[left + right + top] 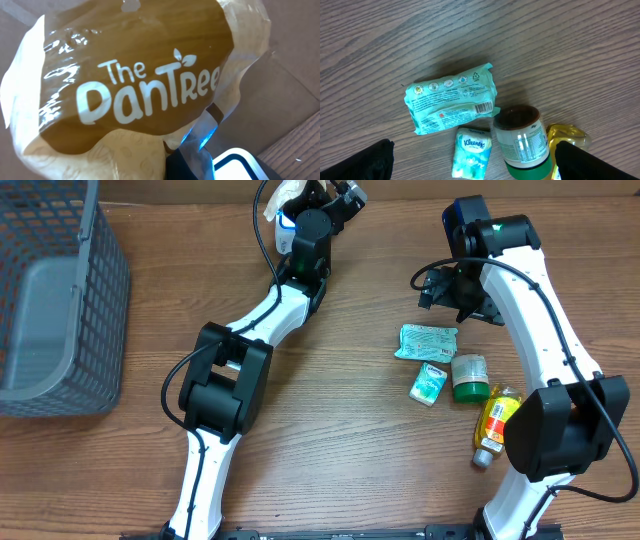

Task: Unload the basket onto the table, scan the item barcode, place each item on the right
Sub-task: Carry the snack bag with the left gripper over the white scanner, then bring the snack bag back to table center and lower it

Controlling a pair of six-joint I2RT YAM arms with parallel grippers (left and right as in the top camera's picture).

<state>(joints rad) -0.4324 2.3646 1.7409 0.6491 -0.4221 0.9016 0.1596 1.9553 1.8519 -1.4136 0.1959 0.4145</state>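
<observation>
Open wood (366, 380) lies next to the Kleenex pack for the PanTree packet, so my left gripper should keep going toward that spot (358, 384) and let go of the packet there.
My left gripper (335, 194) is at the table's far edge, shut on a brown and cream packet (145, 85) printed "The PanTree". The packet fills the left wrist view. One finger (199, 142) shows beneath it, lit blue. Just below sits a white scanner (240, 165) with a glowing blue rim, which shows in the overhead view as a blue glow (287, 222) beside the packet (283, 198). My right gripper (480, 165) hangs open above a group of items on the table, touching none of them. No barcode shows on the held packet.
Under the right gripper lie a teal packet (450, 105) with its barcode facing up, a Kleenex pack (472, 152), a green-lidded jar (522, 142) and a yellow bottle (565, 137). A grey mesh basket (60, 300) stands at the left.
</observation>
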